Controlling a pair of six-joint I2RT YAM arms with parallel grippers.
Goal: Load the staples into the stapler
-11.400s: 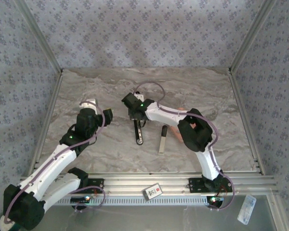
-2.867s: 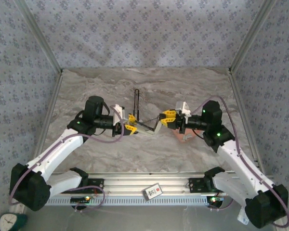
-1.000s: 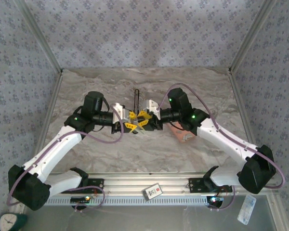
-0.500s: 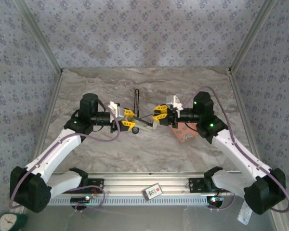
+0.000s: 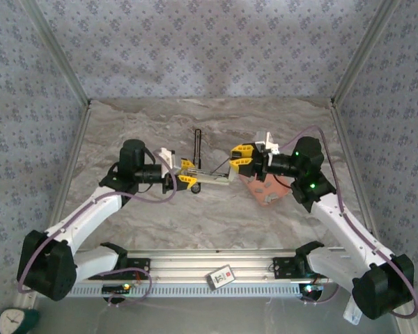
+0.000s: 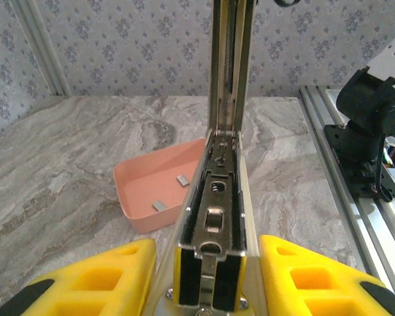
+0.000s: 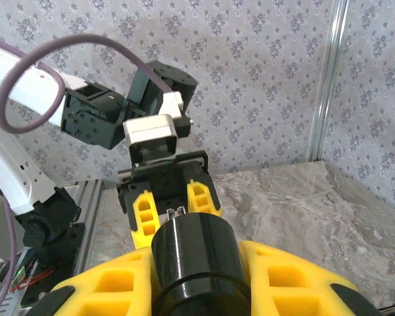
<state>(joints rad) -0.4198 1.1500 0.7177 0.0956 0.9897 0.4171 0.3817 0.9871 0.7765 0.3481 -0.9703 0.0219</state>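
Observation:
The robot's left gripper is holding the tip of the stapler's metal channel [image 6: 211, 250], so it should grip the stapler by the hinge [image 6: 224, 133] and set it down open before loading.
The stapler [image 5: 213, 177] hangs open above the marble table, held between both grippers. Its top arm [image 5: 198, 145] stands swung open, pointing up to the right gripper. My left gripper [image 5: 189, 175] is shut on the cream and metal end; in the left wrist view that open metal channel [image 6: 214, 220] sits between the yellow fingers [image 6: 112, 276]. My right gripper [image 5: 240, 158] is shut on the other end, a glossy black rounded part [image 7: 196, 253]. Two short strips of staples [image 6: 183, 178] lie in the pink tray [image 6: 139, 181], which is under the right gripper [image 7: 196, 258] in the top view.
The pink tray [image 5: 266, 193] rests on the table right of centre. Patterned walls with metal posts close in three sides. An aluminium rail [image 5: 251, 261] runs along the near edge, with a small card [image 5: 221, 276] on it.
A second ago both grippers were pressed close together at the centre. The right gripper has since drawn back to the right, and the stapler is now held open between them.

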